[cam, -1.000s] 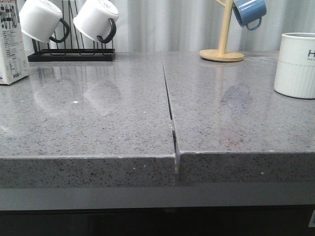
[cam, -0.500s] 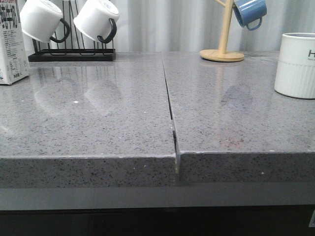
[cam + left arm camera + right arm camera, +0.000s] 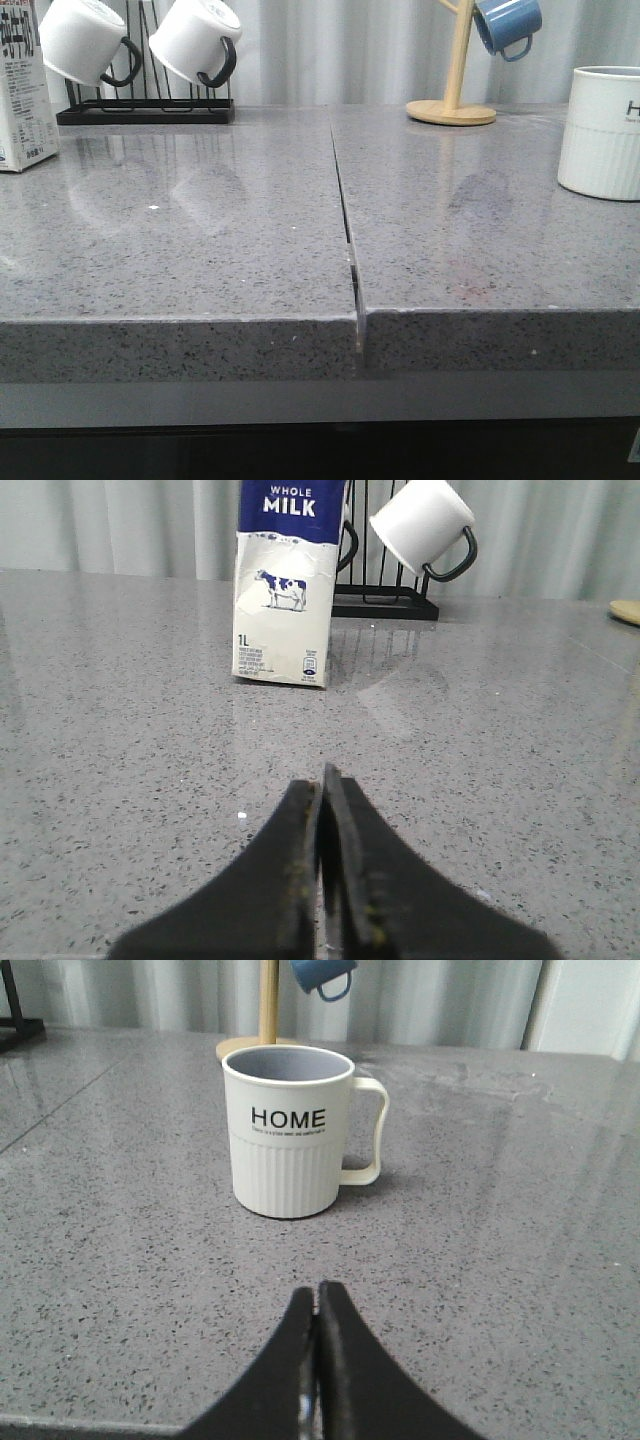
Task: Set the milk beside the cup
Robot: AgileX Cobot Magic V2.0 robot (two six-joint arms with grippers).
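The cup is upright and its handle sticks out over open counter, so I should keep moving my right gripper toward the handle until its fingers close there.
The milk carton stands upright at the far left of the counter, cut off by the front view's edge. In the left wrist view the milk shows its blue top, "WHOLE MILK" lettering and cow picture. My left gripper is shut and empty, well short of it. The ribbed off-white cup stands at the far right. In the right wrist view the cup reads "HOME", handle to one side. My right gripper is shut and empty, short of the cup. Neither gripper shows in the front view.
A black wire rack at the back left holds two white mugs with black handles. A wooden mug tree with a small blue mug stands at the back right. A seam splits the grey counter down the middle.
The milk carton sits in the same place in the front view as before. Nothing has visibly moved.
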